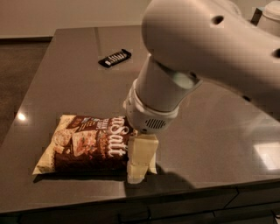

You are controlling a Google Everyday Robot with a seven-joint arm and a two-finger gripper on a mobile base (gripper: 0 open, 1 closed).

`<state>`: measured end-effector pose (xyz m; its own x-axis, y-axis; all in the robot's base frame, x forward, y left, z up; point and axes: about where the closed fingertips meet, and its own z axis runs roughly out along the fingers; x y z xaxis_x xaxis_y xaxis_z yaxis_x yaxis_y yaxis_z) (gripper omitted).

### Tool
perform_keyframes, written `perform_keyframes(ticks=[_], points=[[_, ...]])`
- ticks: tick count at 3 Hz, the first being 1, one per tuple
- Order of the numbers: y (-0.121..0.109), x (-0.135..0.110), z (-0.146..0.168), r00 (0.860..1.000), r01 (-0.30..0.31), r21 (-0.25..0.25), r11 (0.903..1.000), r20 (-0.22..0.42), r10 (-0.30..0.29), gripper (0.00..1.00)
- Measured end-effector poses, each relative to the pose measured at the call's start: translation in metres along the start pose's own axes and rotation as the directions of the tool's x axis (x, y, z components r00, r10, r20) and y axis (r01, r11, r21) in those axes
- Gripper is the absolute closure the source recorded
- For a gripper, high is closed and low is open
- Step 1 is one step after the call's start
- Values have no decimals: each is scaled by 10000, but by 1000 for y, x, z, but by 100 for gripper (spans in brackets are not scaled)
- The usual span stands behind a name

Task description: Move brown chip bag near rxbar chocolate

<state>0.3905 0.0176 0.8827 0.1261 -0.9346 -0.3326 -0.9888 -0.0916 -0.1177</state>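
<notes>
I expect the bag's far end [51, 155] to sag and trail lower when I lift, because my gripper is over one end of the brown chip bag.
The brown chip bag [89, 144] lies flat near the front edge of the dark table [70, 87], left of centre. The rxbar chocolate [115, 57], a small black bar with white lettering, lies far back on the table, well apart from the bag. My gripper [141, 159] points down at the bag's right end and covers that edge. The large white arm [197, 57] fills the upper right of the view and hides the table behind it.
The table's front edge [131, 197] runs just below the bag and gripper. A white object [271, 13] shows at the top right corner. The floor lies to the left of the table.
</notes>
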Motion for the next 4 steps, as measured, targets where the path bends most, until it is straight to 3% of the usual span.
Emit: perform_keyframes(ticks=[1,2,4], points=[[-1,-7,12,9997,-229,141,9996,-50,230,0],[-9,-10,20,9988,-483,466,9977,-82,488,18],[-33,-18,24,9957,-923,576,9941,-70,928,64]])
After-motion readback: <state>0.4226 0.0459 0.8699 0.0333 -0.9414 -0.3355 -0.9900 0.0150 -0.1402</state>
